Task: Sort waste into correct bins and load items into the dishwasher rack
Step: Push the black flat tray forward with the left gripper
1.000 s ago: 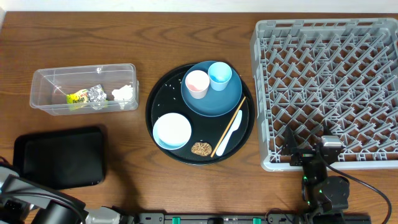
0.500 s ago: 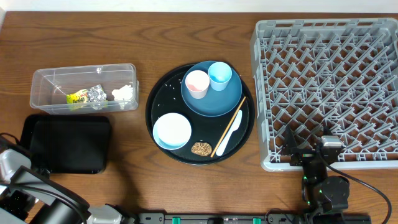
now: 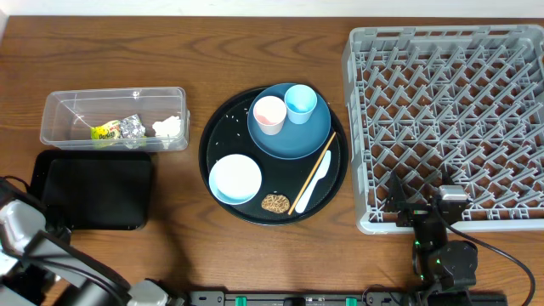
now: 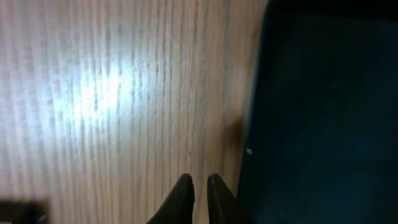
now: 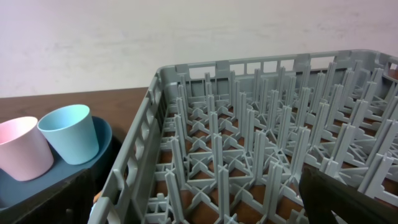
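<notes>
The pale-blue bowl's rim (image 3: pixel 258 184) is clear of the dark-blue dish, so I should move my left gripper toward the bowl (image 3: pixel 235 178) next until the fingers open above it.
The clear tub (image 3: pixel 76 110) holds the yellow-green wrapper (image 3: pixel 105 133), silver foil (image 3: pixel 130 127) and white tissue (image 3: pixel 168 127). The shallow black tray (image 3: pixel 92 189) lies just below it. The dark-blue dish (image 3: pixel 293 140) carries the pink cup (image 3: pixel 269 114) and light-blue cup (image 3: pixel 300 104). The pale-blue bowl (image 3: pixel 235 178), chopstick (image 3: pixel 312 172), knife (image 3: pixel 314 183), cookie lump (image 3: pixel 274 203) and rice grains (image 3: pixel 240 110) lie nearby. My left gripper (image 4: pixel 199 186) is shut, empty, over wood beside the black tray's edge (image 4: pixel 255 124). My right gripper (image 5: pixel 205 211) is open at the rack's (image 3: pixel 450 119) front wall.
All the dishes and the cookie lump sit on a large round black tray (image 3: pixel 217 140) in the middle of the wooden table. My left arm (image 3: pixel 21 234) fills the bottom left corner. The rack (image 5: pixel 249 143) reaches the table's right edge.
The shallow black tray has slid up and a little right, and now sits close under the clear tub. My left arm moved with it. The right arm has not moved.
</notes>
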`<state>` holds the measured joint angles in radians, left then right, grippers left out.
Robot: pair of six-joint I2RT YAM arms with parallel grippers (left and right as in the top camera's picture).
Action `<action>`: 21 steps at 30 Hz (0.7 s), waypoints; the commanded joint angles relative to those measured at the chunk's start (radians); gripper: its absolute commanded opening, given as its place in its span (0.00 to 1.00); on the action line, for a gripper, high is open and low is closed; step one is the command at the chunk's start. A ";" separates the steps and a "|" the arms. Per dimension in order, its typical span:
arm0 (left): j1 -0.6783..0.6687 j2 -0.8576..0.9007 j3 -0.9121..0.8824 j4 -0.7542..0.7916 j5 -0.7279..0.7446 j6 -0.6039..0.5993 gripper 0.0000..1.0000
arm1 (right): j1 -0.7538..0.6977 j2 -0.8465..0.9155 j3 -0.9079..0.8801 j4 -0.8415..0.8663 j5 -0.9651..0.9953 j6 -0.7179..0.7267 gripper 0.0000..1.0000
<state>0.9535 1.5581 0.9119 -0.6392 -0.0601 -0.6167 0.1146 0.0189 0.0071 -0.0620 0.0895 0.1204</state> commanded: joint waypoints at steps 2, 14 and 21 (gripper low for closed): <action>-0.003 -0.116 0.077 -0.077 -0.002 0.012 0.12 | -0.009 -0.001 -0.002 -0.002 0.004 -0.013 0.99; -0.009 -0.391 0.091 -0.163 0.700 0.154 0.12 | -0.009 -0.001 -0.002 -0.002 0.004 -0.013 0.99; -0.164 -0.417 0.091 -0.214 0.912 0.232 0.06 | -0.009 -0.001 -0.002 -0.002 0.004 -0.013 0.99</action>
<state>0.8520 1.1473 0.9825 -0.8303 0.6952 -0.4637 0.1146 0.0189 0.0071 -0.0620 0.0898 0.1204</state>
